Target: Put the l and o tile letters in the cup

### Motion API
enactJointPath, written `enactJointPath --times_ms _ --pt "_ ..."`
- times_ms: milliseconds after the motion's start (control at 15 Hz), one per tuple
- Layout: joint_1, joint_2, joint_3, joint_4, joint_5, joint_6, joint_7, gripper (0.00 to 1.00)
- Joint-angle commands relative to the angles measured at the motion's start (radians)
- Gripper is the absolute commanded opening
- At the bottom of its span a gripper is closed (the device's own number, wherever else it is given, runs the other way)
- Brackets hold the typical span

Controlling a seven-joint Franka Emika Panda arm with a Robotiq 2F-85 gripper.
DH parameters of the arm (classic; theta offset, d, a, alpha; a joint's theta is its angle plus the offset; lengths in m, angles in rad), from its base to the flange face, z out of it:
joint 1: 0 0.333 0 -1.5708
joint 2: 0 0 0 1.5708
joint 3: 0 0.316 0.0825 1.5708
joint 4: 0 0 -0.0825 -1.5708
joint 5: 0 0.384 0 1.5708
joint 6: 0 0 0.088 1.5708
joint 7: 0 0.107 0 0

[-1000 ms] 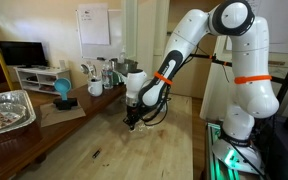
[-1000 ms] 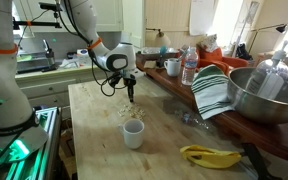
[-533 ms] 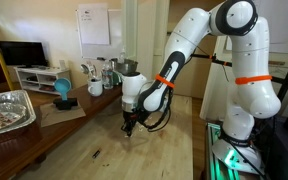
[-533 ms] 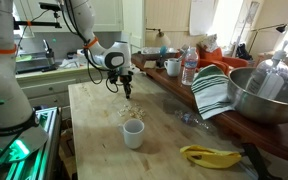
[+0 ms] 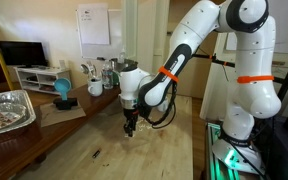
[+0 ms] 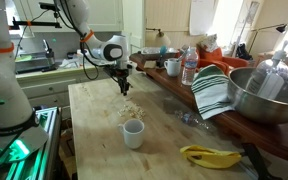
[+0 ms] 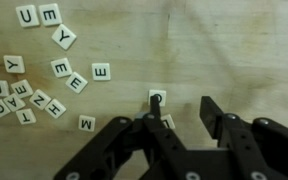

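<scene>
The L tile is at a slant next to one finger of my gripper. Next, I turn my open gripper and center it over the L tile before I close it.
Several white letter tiles (image 7: 62, 68) lie scattered on the wooden table (image 6: 94, 130). An O tile (image 7: 157, 97) lies just past my left fingertip. A second tile (image 7: 168, 121) is partly hidden behind that finger, and I cannot read its letter. My gripper (image 7: 181, 108) is open and empty, just above the table beside the O tile. It shows in both exterior views (image 5: 130, 128) (image 6: 124, 88), hovering over the tile pile (image 6: 132, 108). The small white cup (image 6: 133, 133) stands upright nearer the camera, apart from the gripper.
A banana (image 6: 209, 155), a striped cloth (image 6: 212, 90), a metal bowl (image 6: 269, 95), a water bottle (image 6: 189, 65) and a white mug (image 6: 173, 67) stand along the counter side. A foil tray (image 5: 6, 110) sits on a side table.
My gripper has moved across the tiles, away from the cup, and sits slightly higher. It is opening. The cup and tiles have not moved.
</scene>
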Motion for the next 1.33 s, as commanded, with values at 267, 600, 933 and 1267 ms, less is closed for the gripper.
enactJointPath --times_ms 267,600,933,1267 --pt "-0.056 -0.091 0.043 -0.032 0.063 0.028 -0.251 1.00" --pt "-0.091 -0.046 0.054 -0.026 0.191 0.051 -0.410 0.99" --pt "-0.089 0.018 0.044 0.012 0.113 0.044 -0.436 0.78" --pt "-0.075 0.084 0.029 0.037 0.005 0.116 -0.396 0.69"
